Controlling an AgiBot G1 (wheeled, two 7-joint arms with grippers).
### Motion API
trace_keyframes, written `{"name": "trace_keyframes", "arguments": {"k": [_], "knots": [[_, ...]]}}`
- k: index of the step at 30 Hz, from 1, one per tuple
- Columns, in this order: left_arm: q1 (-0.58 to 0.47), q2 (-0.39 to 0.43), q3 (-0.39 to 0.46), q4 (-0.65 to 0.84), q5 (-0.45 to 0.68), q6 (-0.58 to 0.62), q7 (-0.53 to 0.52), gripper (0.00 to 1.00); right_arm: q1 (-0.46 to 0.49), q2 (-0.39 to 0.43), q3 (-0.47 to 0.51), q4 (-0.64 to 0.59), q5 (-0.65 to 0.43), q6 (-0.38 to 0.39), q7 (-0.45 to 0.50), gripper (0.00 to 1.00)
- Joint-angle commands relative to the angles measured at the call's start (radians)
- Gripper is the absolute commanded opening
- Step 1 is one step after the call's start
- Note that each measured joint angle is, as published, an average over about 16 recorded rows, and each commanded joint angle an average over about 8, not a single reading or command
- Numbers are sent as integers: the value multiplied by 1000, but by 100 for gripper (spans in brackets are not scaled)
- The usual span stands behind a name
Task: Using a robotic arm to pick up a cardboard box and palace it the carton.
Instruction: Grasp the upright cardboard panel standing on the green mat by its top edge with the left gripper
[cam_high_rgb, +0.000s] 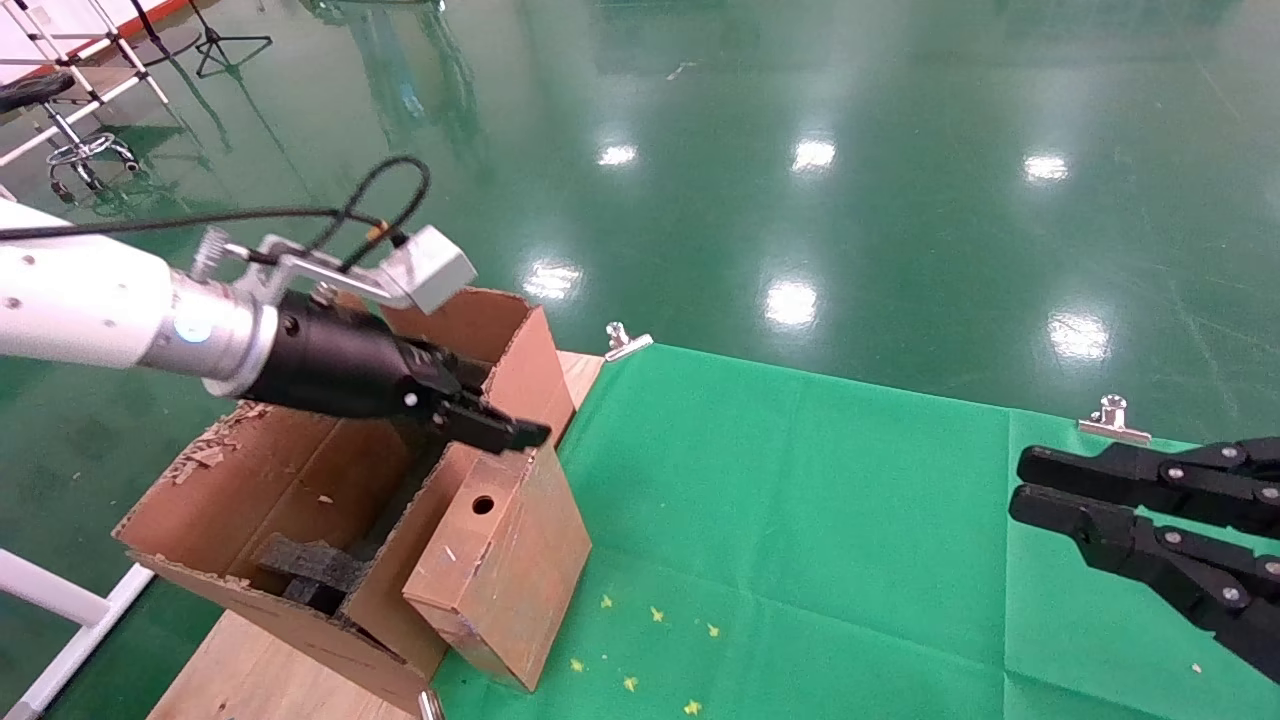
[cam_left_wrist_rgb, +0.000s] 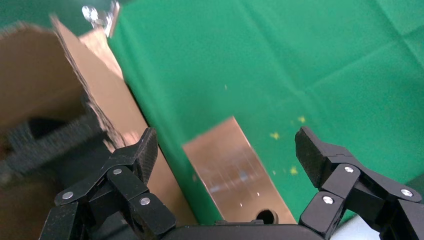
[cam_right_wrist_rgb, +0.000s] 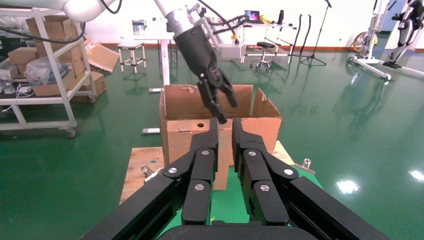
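Observation:
A green gap (cam_left_wrist_rgb: 189, 185) shows between the cardboard box and the carton's side, so my left gripper should go on moving down until its open fingers straddle the box (cam_high_rgb: 475, 528), then close.
The small cardboard box (cam_high_rgb: 490, 560), brown with a round hole, stands upright on the green cloth (cam_high_rgb: 800, 520) just beside the carton (cam_high_rgb: 250, 490). My left gripper (cam_high_rgb: 495, 420), black on the white arm, hangs open just above the box's upper end, not touching it. In the left wrist view the box (cam_left_wrist_rgb: 230, 170) lies below and between the spread fingers (cam_left_wrist_rgb: 145, 150) of the left gripper (cam_left_wrist_rgb: 227, 150). My right gripper (cam_high_rgb: 1030, 485) is parked at the right, fingers nearly together and empty; in the right wrist view (cam_right_wrist_rgb: 225, 127) it points at the carton (cam_right_wrist_rgb: 260, 127).
Black foam blocks (cam_high_rgb: 310, 570) lie inside the carton. The carton stands on a wooden board (cam_high_rgb: 270, 670) at the table's left end. Metal clips (cam_high_rgb: 627, 341) (cam_high_rgb: 1113, 420) hold the cloth at the far edge. Green floor lies beyond.

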Motion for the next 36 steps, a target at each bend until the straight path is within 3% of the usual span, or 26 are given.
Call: {"name": "trace_keyframes", "arguments": {"k": [1, 11, 22, 23, 26, 27, 29, 31, 34, 36], "knots": [[-6, 10, 13, -1, 9, 19, -45, 100, 0, 0, 0, 0, 0, 0, 0, 0], [-15, 12, 110, -2, 15, 28, -142, 100, 0, 0, 0, 0, 0, 0, 0, 0], [-29, 3, 197, -2, -38, 35, -130, 100, 0, 0, 0, 0, 0, 0, 0, 2], [-31, 3, 204, -2, -41, 35, -125, 100, 0, 0, 0, 0, 0, 0, 0, 7], [-36, 1, 222, -2, -47, 35, -114, 99, 0, 0, 0, 0, 0, 0, 0, 44], [-38, 1, 226, -2, -47, 35, -111, 93, 0, 0, 0, 0, 0, 0, 0, 57], [-40, 0, 232, -2, -48, 35, -109, 69, 0, 0, 0, 0, 0, 0, 0, 82], [-41, 0, 235, -2, -49, 35, -108, 44, 0, 0, 0, 0, 0, 0, 0, 100], [-41, -1, 233, -2, -49, 35, -109, 7, 0, 0, 0, 0, 0, 0, 0, 100], [-41, -1, 231, -2, -49, 35, -110, 0, 0, 0, 0, 0, 0, 0, 0, 100]]}}
